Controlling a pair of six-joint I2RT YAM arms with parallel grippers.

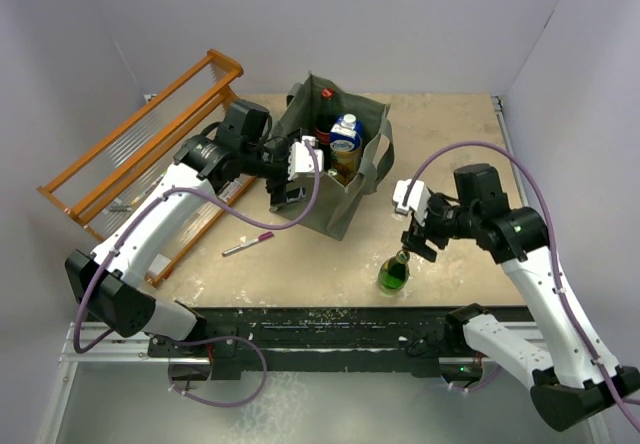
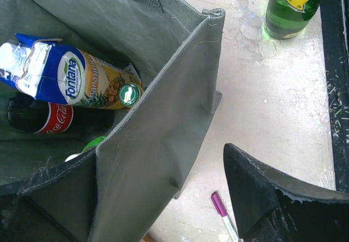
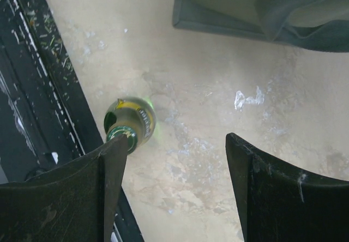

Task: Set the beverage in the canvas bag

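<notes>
The green glass bottle (image 1: 392, 275) is standing up, away from the canvas bag, so my right gripper stays open and goes on toward its neck (image 1: 402, 257) until my fingers are on both sides of it.
The grey-green canvas bag (image 1: 345, 199) stands open at mid-table. In the left wrist view (image 2: 158, 138) it holds a blue Fontana juice carton (image 2: 71, 81), a Coca-Cola bottle (image 2: 54, 119) and something green-capped. A green glass bottle (image 1: 393, 274) stands upright on the table in front and to the right of the bag, also in the right wrist view (image 3: 131, 121). My left gripper (image 1: 290, 179) is open at the bag's left wall; one finger (image 2: 262, 193) shows outside, the other inside. My right gripper (image 3: 177, 138) is open above the bottle, whose neck is beside its left finger (image 3: 109, 165).
An orange wooden rack (image 1: 140, 154) lies at the back left. A purple-capped marker (image 1: 250, 245) lies on the table left of the bag, also in the left wrist view (image 2: 222, 208). The black rail (image 1: 330, 319) runs along the near table edge just in front of the green bottle.
</notes>
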